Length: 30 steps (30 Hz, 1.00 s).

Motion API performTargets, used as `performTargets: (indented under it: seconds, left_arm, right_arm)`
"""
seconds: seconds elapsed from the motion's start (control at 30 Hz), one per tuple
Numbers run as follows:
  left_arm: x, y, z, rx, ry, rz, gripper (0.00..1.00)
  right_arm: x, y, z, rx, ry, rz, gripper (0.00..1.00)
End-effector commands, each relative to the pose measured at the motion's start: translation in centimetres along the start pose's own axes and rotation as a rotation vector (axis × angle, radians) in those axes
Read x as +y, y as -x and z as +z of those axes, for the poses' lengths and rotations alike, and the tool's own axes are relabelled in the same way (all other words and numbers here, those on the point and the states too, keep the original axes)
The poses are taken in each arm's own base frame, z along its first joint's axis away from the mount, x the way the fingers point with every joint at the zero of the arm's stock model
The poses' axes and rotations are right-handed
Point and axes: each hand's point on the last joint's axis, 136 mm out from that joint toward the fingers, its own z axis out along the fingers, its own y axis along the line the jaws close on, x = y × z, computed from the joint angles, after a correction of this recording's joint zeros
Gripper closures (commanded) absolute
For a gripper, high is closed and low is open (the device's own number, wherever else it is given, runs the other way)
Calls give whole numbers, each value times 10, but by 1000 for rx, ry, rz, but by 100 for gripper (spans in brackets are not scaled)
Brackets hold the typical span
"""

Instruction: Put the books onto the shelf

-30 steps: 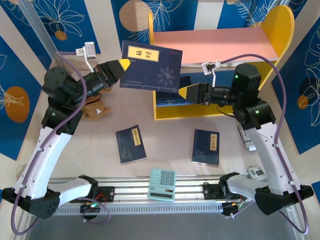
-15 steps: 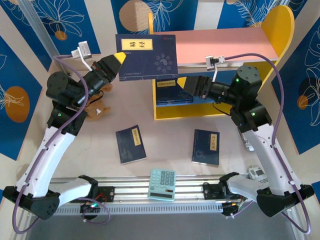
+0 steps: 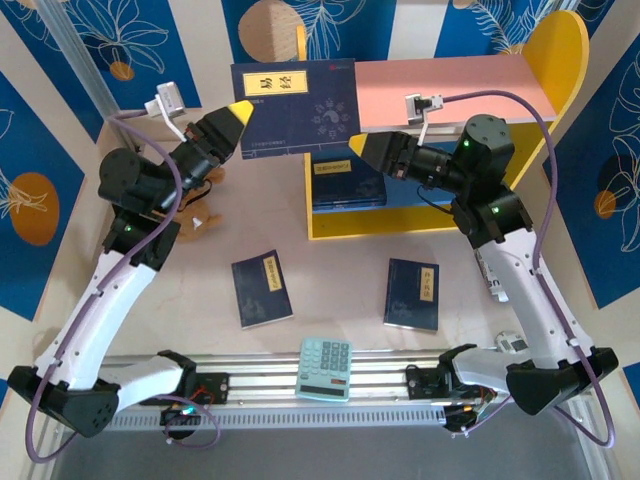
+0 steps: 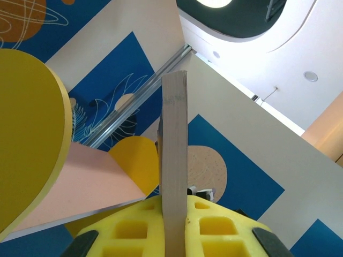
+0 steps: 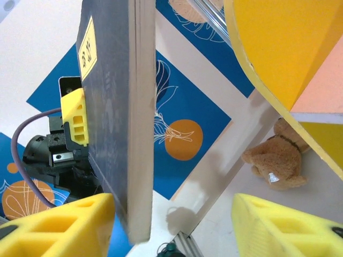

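My left gripper grips the navy book from outside the shelf's yellow side panel (image 3: 302, 43), so my right gripper should grab the book's free edge (image 3: 355, 112) and bring it inside.
My left gripper (image 3: 238, 116) is shut on the left edge of a navy book (image 3: 295, 108), holding it upright in the air at the shelf's (image 3: 450, 90) top left corner. In the left wrist view the book's pale edge (image 4: 174, 150) stands clamped between the yellow fingers (image 4: 128, 230). My right gripper (image 3: 360, 147) is open at the book's lower right corner; that book (image 5: 110, 107) hangs just inside its left finger (image 5: 59, 227), with a wide gap to the other. A second book (image 3: 350, 190) lies on the blue lower board. Two books (image 3: 262, 288) (image 3: 412, 294) lie flat on the table.
A mint-green calculator (image 3: 326, 368) sits at the near edge by the rail. A small teddy bear (image 3: 195, 218) lies left of the shelf, under the left arm. The shelf's rounded yellow side panel (image 3: 555, 60) rises at the back right.
The left gripper has lifted the book higher and levelled it by the pink board. The right gripper has risen a little at the book's lower right corner.
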Motion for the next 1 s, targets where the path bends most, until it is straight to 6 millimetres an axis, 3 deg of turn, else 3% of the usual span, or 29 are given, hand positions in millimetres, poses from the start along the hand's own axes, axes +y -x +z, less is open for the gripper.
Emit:
performTargets:
  seconds: [0.0,0.13,0.3,0.4,0.43,0.6,0.63,0.77,0.97]
  left_arm:
    - [-19,8,4,-58,-98,11,100]
    - [-15,0,12,-61,-118,2,100]
    - [-10,-10,21,-55,-136,-6,100]
    - [-9,-13,25,-45,-140,-8,100]
    - [-9,-13,25,-43,-138,-10,97]
    - [-5,-13,20,-39,-84,21,55]
    - [-4,-13,18,-40,-68,32,51]
    - [-1,-14,6,-42,-9,71,44]
    - [5,-18,-5,-26,56,103,43]
  right_arm:
    - [17,14,-1,-40,44,-25,48]
    - [16,17,0,-54,44,-18,59]
    - [13,24,-5,-82,38,-13,90]
    - [9,30,-12,-103,24,-7,97]
    - [8,33,-16,-113,21,-10,98]
    - [0,46,-39,-148,-19,-21,100]
    - [-3,49,-43,-153,-34,-22,100]
    - [-10,58,-64,-166,-82,-37,100]
    - [-24,69,-85,-148,-142,-41,100]
